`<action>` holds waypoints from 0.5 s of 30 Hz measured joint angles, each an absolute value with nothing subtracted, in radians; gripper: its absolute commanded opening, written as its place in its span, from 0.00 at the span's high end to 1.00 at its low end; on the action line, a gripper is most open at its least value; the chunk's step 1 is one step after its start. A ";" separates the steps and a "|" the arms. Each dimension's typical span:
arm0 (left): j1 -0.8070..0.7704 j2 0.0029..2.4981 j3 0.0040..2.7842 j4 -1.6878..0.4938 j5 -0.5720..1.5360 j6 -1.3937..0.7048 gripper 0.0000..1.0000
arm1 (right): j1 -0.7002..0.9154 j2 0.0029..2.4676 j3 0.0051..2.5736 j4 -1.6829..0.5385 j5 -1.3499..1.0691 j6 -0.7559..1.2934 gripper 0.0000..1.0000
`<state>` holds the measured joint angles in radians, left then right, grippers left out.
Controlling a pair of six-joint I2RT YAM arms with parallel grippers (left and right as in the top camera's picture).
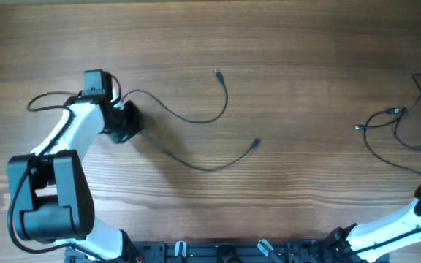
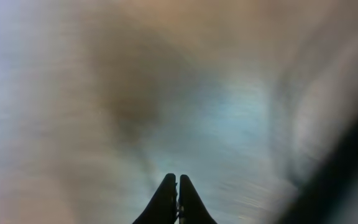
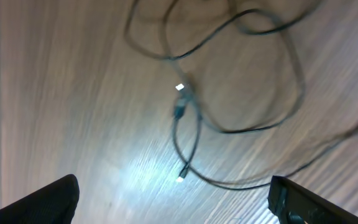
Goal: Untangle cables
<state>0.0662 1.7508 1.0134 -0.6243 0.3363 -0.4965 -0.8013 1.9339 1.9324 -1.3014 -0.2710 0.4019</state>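
I should bring the loose black cable to the middle of the table with my left gripper and hand it over, because it runs to my left (image 1: pixel 156 147) gripper, far from my right gripper at the tangle.
One black cable lies mid-table, both its ends running out from my left gripper (image 1: pixel 125 123): one end curves to a plug at the back, and the other arcs in front of it. My left gripper (image 2: pixel 177 185) is shut; that view is blurred, and no cable shows between the tips. A small tangle of cables (image 1: pixel 408 120) lies at the far right. In the right wrist view the tangle (image 3: pixel 241 106) loops ahead of my open right gripper (image 3: pixel 173 202), with a silvery plug tip (image 3: pixel 180 178) between the wide-spread fingers. Nothing is held there.
The wooden table (image 1: pixel 305 58) runs to the right edge just past the tangle. My right arm (image 1: pixel 415 215) reaches in from the front right corner. A black rail (image 1: pixel 218 252) lines the front edge. My left arm's own thick cable (image 1: pixel 46 98) loops off to the left.
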 measured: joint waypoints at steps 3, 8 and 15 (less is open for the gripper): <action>-0.020 1.751 1.014 -0.502 0.505 -0.467 0.96 | -0.729 1.934 1.932 -1.301 -0.287 0.364 0.00; -0.229 1.751 1.014 -0.411 0.683 -0.369 0.64 | -0.555 1.934 1.932 -1.300 -0.295 0.296 0.00; -0.421 1.751 1.014 -0.420 0.609 -0.287 0.32 | -0.327 1.934 1.932 -1.319 -0.296 0.212 0.00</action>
<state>-0.4213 1.7508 1.0138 -0.4198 0.6094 -0.2867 -0.3267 1.9339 1.9324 -1.3193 -0.2958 0.2115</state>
